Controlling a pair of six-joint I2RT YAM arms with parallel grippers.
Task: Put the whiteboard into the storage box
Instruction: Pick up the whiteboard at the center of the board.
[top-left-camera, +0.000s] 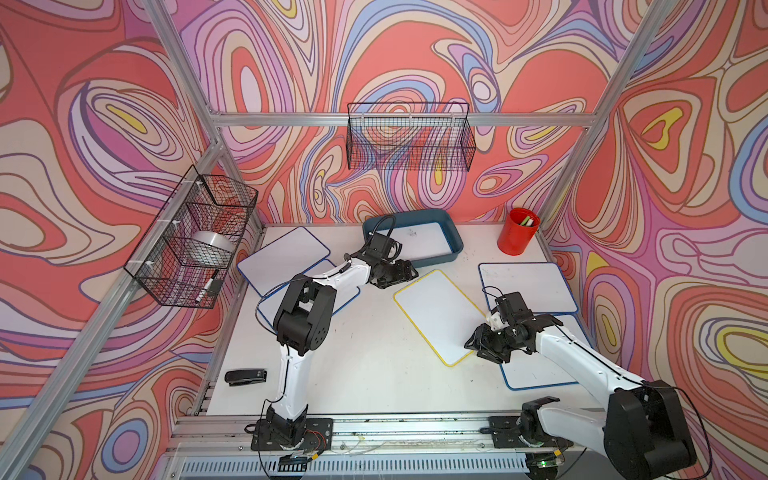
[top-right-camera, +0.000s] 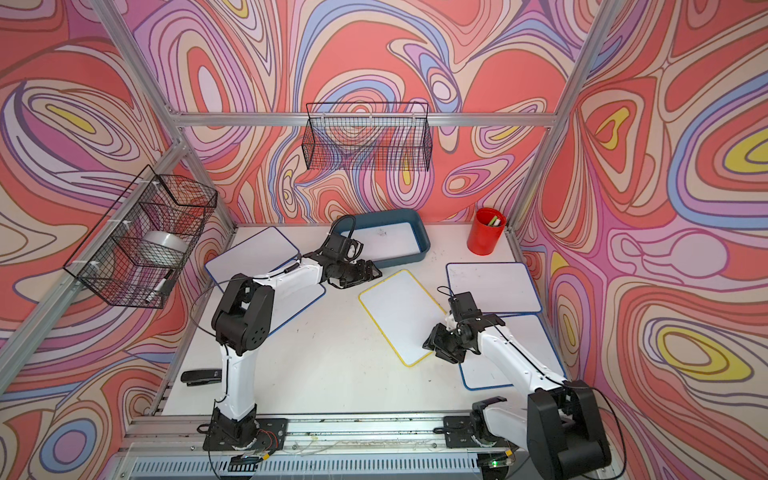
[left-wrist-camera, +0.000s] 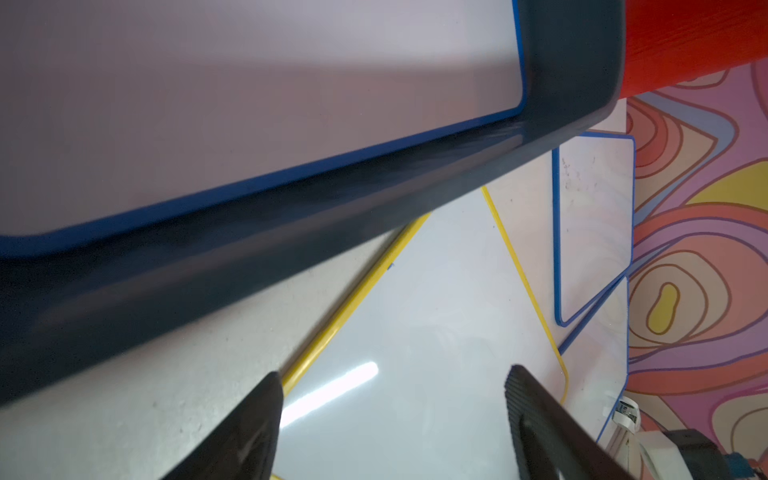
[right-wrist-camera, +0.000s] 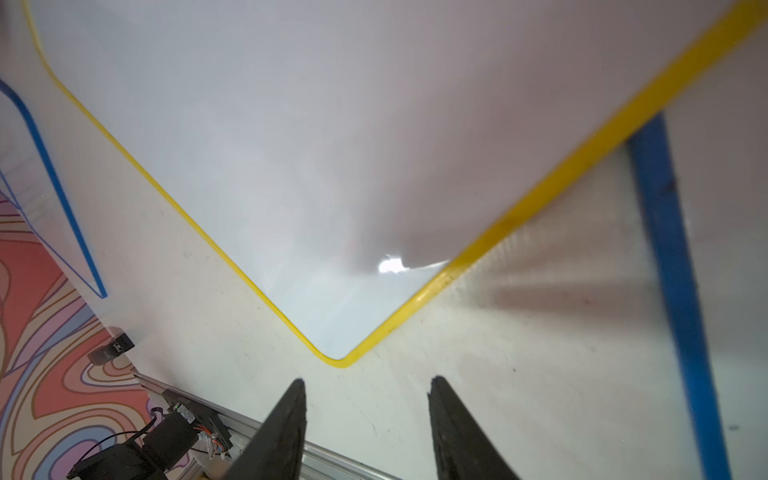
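Observation:
The yellow-rimmed whiteboard (top-left-camera: 438, 316) lies at a slant to the storage box. My right gripper should grab the whiteboard's near edge (top-left-camera: 464, 358) and turn the whiteboard straight before lowering it into the box.
A yellow-rimmed whiteboard (top-left-camera: 436, 316) (top-right-camera: 401, 316) lies flat in the middle of the table. Behind it stands the dark teal storage box (top-left-camera: 440, 258) (top-right-camera: 399, 261), with a blue-rimmed whiteboard (left-wrist-camera: 249, 104) lying inside. My left gripper (top-left-camera: 405, 276) (left-wrist-camera: 390, 382) is open, low over the yellow board's far corner, just in front of the box's front wall (left-wrist-camera: 291, 216). My right gripper (top-left-camera: 473, 347) (right-wrist-camera: 368, 384) is open too, with bare table between its fingers, a little short of the yellow board's near right corner (right-wrist-camera: 340, 361). Neither gripper holds anything.
Two blue-rimmed boards overlap at the left (top-left-camera: 282, 253), partly under my left arm, and two more lie at the right (top-left-camera: 528, 286) (top-left-camera: 540, 365). A red cup (top-left-camera: 518, 237) stands back right and a black stapler (top-left-camera: 246, 376) front left. Wire baskets (top-left-camera: 409, 137) (top-left-camera: 195, 237) hang on the walls.

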